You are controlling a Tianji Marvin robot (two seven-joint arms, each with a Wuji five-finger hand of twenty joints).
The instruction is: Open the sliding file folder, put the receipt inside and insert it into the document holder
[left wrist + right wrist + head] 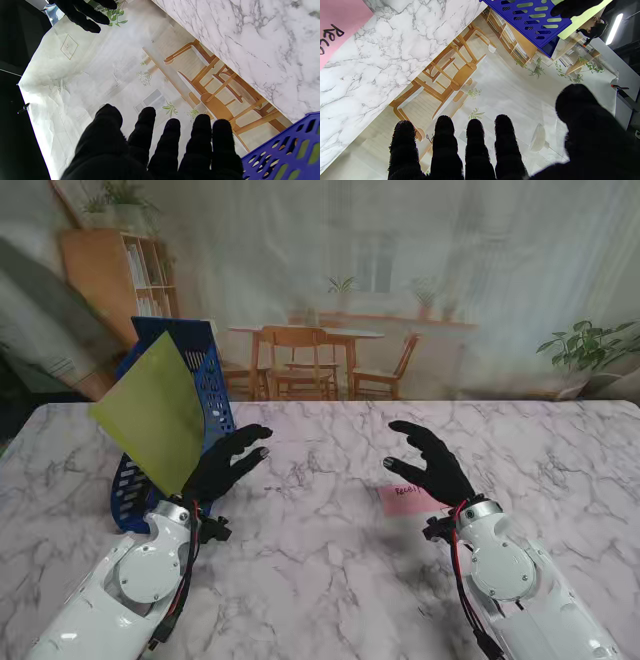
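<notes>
I expect the file folder (157, 415) to bow between my grippers when I pull its edge, because it looks like a broad, thin sheet with slim edges (128, 370).
A yellow-green file folder (155, 415) stands tilted in the blue perforated document holder (205, 370) at the table's left; its colour shows through the holder's holes (527, 20). My left hand (225, 463) hovers just right of the holder, open, fingers spread and empty. A pink receipt (405, 500) with handwriting lies flat on the marble, partly hidden under my right hand (430, 460), which is open, palm turned inward, holding nothing. The receipt's corner (337, 27) appears in the right wrist view. The holder's edge (282, 152) shows beside my left fingers (172, 140).
The marble table (320, 580) runs to a printed backdrop of a dining room along its far edge. My two hands stand apart with bare marble between them.
</notes>
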